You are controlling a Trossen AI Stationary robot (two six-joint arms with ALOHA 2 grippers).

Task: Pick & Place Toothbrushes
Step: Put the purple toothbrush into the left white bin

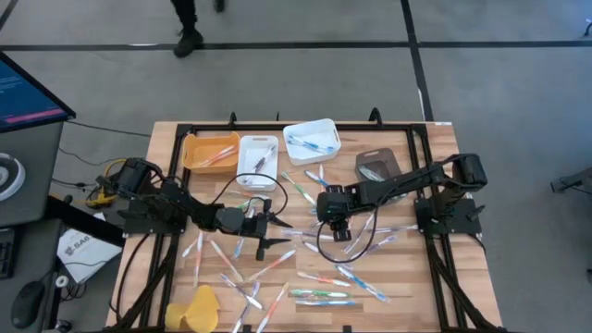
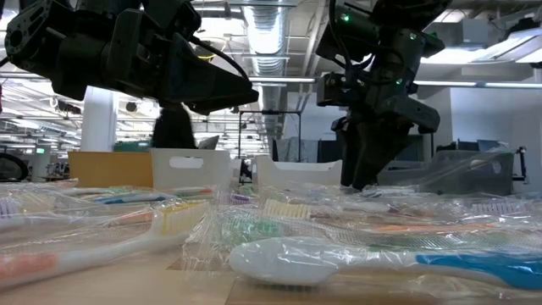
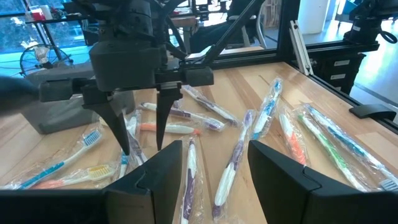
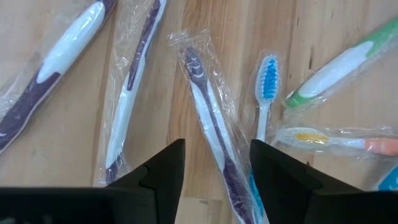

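The white bin holding purple toothbrushes (image 1: 259,163) is on my left gripper's side, so my right gripper needs to pick up the purple-and-white toothbrush (image 4: 215,121) and pass it across.
Many wrapped toothbrushes (image 1: 319,294) lie scattered flat on the wooden table. My right gripper (image 1: 339,229) points down, open, low over the middle of the table. In its wrist view its fingers (image 4: 214,171) stand on either side of a purple-and-white toothbrush (image 4: 208,118) in a clear wrapper. I cannot tell whether they touch it. My left gripper (image 1: 268,228) is open and empty, held level a little above the table and pointing toward the right gripper (image 3: 140,134). Its fingers (image 3: 214,168) stand over a purple-and-white toothbrush (image 3: 233,162).
At the far edge stand an orange bin (image 1: 208,151), two white bins (image 1: 257,157) (image 1: 312,137) holding a few toothbrushes, and a brown tray (image 1: 379,166). A yellow lump (image 1: 199,310) lies at the near left. A person's legs (image 1: 190,23) show beyond the table.
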